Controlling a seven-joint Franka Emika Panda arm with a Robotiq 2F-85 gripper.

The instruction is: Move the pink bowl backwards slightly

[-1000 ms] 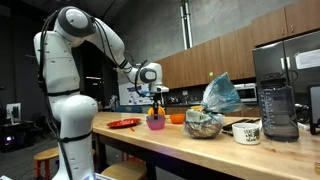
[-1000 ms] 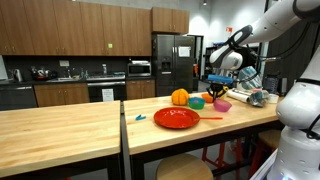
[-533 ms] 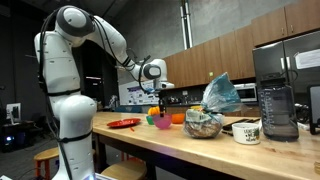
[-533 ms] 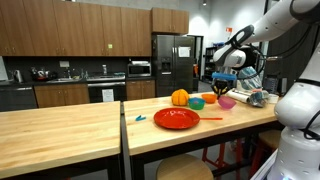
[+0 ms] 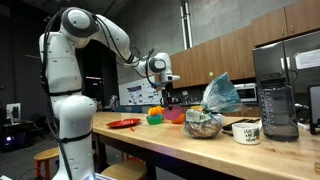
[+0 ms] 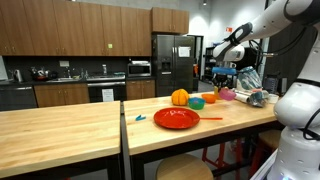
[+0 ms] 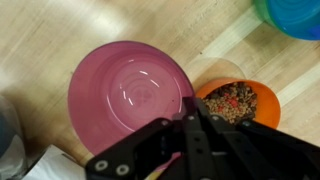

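Note:
The pink bowl (image 7: pixel 130 88) is hanging over open wood next to the orange bowl, so the robot's gripper should go on lowering it until its base touches the counter, and then let go.
The pink bowl (image 7: pixel 125 95) fills the left of the wrist view, with its rim between my fingertips. My gripper (image 7: pixel 190 108) is shut on that rim, beside an orange bowl (image 7: pixel 240 100) holding brown food. In both exterior views the gripper (image 5: pixel 167 100) (image 6: pixel 222 84) hangs over the far part of the wooden counter, with the pink bowl (image 5: pixel 173 116) (image 6: pixel 228 95) just under it and slightly raised.
A flat red plate (image 6: pixel 177 118) (image 5: pixel 124 123), an orange pumpkin (image 6: pixel 180 97) and a green bowl (image 6: pixel 196 102) lie nearby. A loaf of bread in a clear bag with a blue top (image 5: pixel 205 122), a white mug-like pot (image 5: pixel 246 131) and a large water bottle (image 5: pixel 277 100) stand further along the counter.
My gripper has carried the pink bowl up and further along the counter, away from the red plate and toward the orange bowl. The other objects have not moved.

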